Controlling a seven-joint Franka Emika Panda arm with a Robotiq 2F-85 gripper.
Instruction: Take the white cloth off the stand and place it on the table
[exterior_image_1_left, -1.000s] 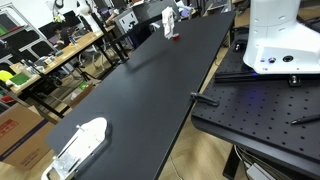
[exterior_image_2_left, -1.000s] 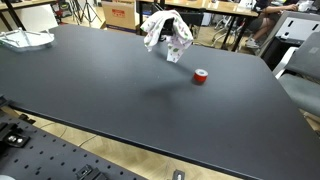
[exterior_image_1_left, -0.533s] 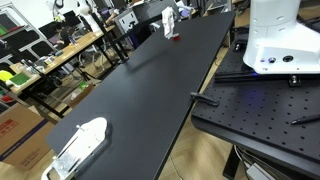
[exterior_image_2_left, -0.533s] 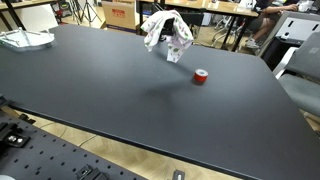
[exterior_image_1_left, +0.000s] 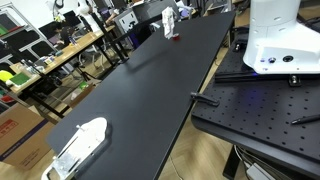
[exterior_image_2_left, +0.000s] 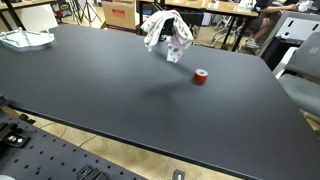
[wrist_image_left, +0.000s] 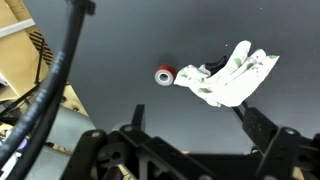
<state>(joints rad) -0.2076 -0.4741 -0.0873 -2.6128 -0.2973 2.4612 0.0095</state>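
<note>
My gripper is about to lift the white cloth (exterior_image_1_left: 169, 21), which will come free and dangle in limp folds, since the corners (wrist_image_left: 187, 76) hang loose around the stand.
The white cloth (exterior_image_2_left: 165, 32) with green marks hangs over a small dark stand at the far part of the black table (exterior_image_2_left: 110, 95). It also shows in an exterior view (exterior_image_1_left: 170, 19) and in the wrist view (wrist_image_left: 228, 78). My gripper (wrist_image_left: 190, 118) shows only in the wrist view. It is open and empty, high above the table, with the cloth between and beyond its fingertips. A dark part of the stand (wrist_image_left: 190, 70) shows at the cloth's edge; the rest is hidden under it.
A small red roll (exterior_image_2_left: 201, 77) lies on the table beside the stand and shows in the wrist view (wrist_image_left: 163, 74). A white object (exterior_image_1_left: 80, 143) lies at one table end. The white robot base (exterior_image_1_left: 275, 40) stands on a perforated plate beside the table.
</note>
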